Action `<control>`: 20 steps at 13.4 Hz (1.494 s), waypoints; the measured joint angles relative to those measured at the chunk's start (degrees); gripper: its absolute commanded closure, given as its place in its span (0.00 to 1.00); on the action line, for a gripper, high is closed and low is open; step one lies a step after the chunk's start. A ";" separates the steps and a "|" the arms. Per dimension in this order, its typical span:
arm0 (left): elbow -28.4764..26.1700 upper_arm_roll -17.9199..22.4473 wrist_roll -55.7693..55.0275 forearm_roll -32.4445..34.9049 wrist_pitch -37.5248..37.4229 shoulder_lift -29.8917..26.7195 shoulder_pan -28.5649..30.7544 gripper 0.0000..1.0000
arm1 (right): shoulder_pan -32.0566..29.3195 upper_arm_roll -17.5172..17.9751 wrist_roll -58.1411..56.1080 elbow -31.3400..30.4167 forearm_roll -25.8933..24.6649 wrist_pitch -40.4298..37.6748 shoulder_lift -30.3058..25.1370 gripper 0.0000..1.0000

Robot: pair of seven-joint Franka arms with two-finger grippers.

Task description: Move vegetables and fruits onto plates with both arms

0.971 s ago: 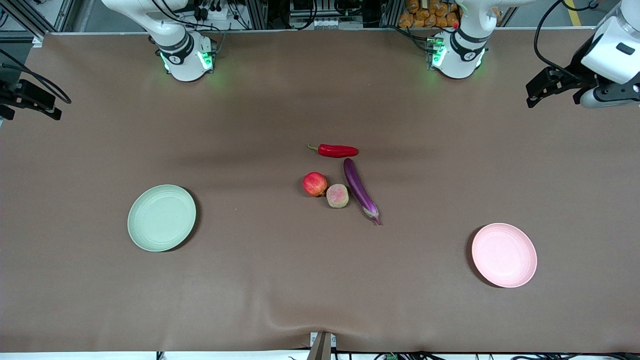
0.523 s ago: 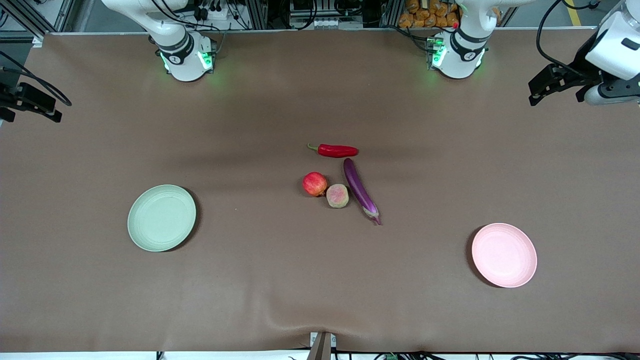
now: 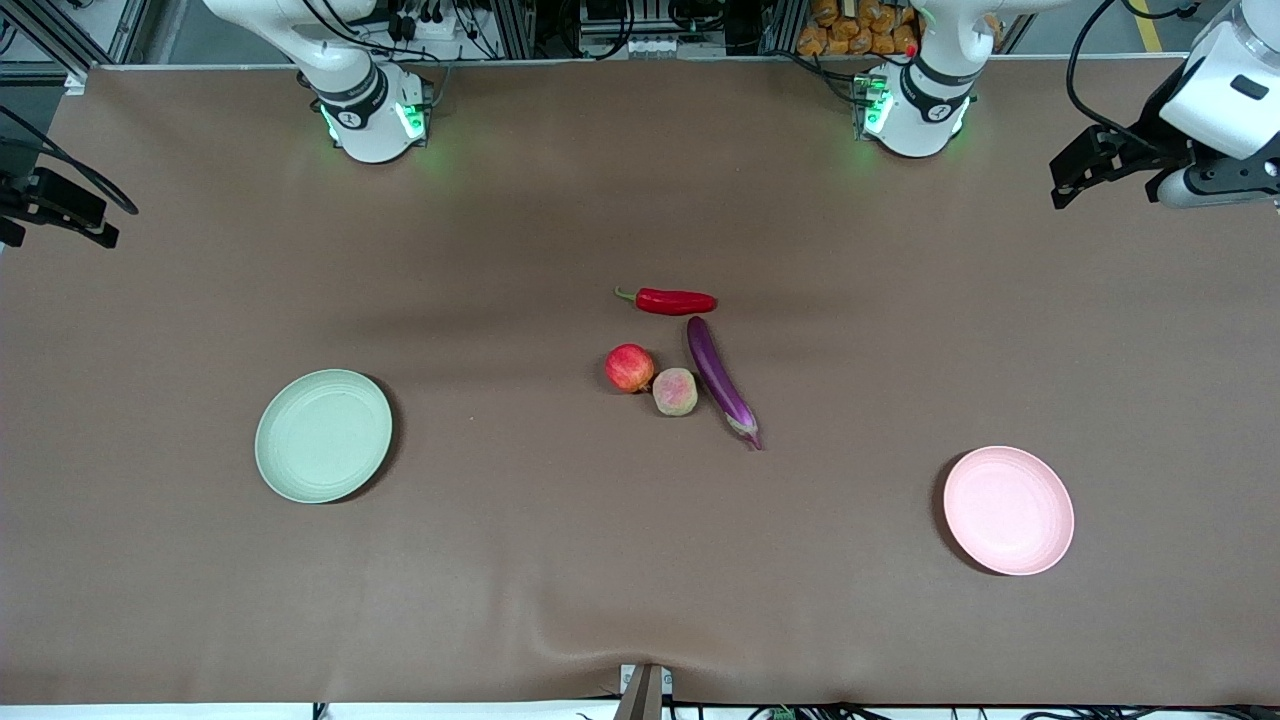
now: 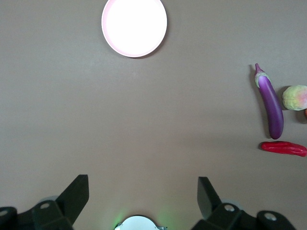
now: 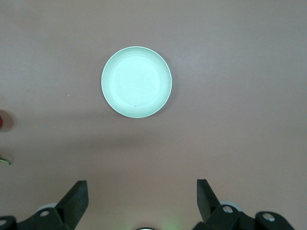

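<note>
The eggplant's end with the cap (image 3: 741, 422) is clear of the peach, so my open left gripper should continue there until its fingers surround the purple body (image 3: 725, 394) and close.
A red chili pepper (image 3: 672, 300), a purple eggplant (image 3: 722, 382), a red apple (image 3: 629, 367) and a pinkish-yellow peach (image 3: 675, 391) lie close together at the table's middle. A pale green plate (image 3: 323, 435) sits toward the right arm's end, a pale pink plate (image 3: 1008, 510) toward the left arm's end. My left gripper (image 3: 1085, 172) is open and empty, high over its end of the table; its wrist view shows the pink plate (image 4: 134, 26), eggplant (image 4: 270, 101), chili (image 4: 283, 148) and peach (image 4: 296, 97). My right gripper (image 3: 60, 208) is open and empty at the other end; its wrist view shows the green plate (image 5: 136, 81).
The brown table cover (image 3: 560, 560) has a small wrinkle at its front edge. The two arm bases (image 3: 372, 110) stand along the table's edge farthest from the front camera.
The left gripper has shifted slightly, first away from the table's middle, then back toward it. The right gripper has moved a little outward. The produce and plates have not moved.
</note>
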 measured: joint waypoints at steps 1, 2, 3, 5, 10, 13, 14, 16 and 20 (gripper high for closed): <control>0.00 -0.02 -0.31 -0.03 0.19 0.30 -0.03 0.00 | 0.00 0.00 0.00 0.00 0.00 -0.06 0.00 0.00; -0.04 -0.14 -1.33 -0.20 0.92 0.97 -0.13 0.00 | 0.00 0.00 0.00 0.00 0.00 -0.22 0.00 0.00; -0.15 -0.58 -3.28 -0.57 2.61 2.26 -0.42 0.00 | 0.00 0.01 0.00 -0.01 0.00 -0.41 0.00 0.00; -0.46 -2.99 -9.59 -0.69 7.92 7.07 -1.35 0.00 | 0.00 0.04 0.00 -0.02 0.00 -0.86 0.00 0.00; -0.67 -6.90 -33.43 2.62 26.47 25.21 -8.78 0.00 | 0.00 0.06 0.00 -0.12 0.00 -1.36 0.03 0.00; -0.47 -7.00 -50.20 6.89 36.45 34.71 -15.23 0.00 | -0.02 0.06 0.00 -0.13 0.00 -1.36 0.03 0.00; -0.43 -7.01 -53.90 7.60 39.47 37.60 -16.83 0.00 | -0.03 0.03 0.00 -0.14 0.00 -1.36 0.03 0.00; -0.28 -6.95 -59.47 9.11 43.67 42.91 -19.56 0.00 | -0.05 0.01 0.00 -0.15 0.00 -1.36 0.03 0.00; 0.87 -6.87 -65.28 11.27 48.10 48.85 -22.50 0.16 | -0.05 0.01 0.00 -0.15 0.00 -1.37 0.03 0.00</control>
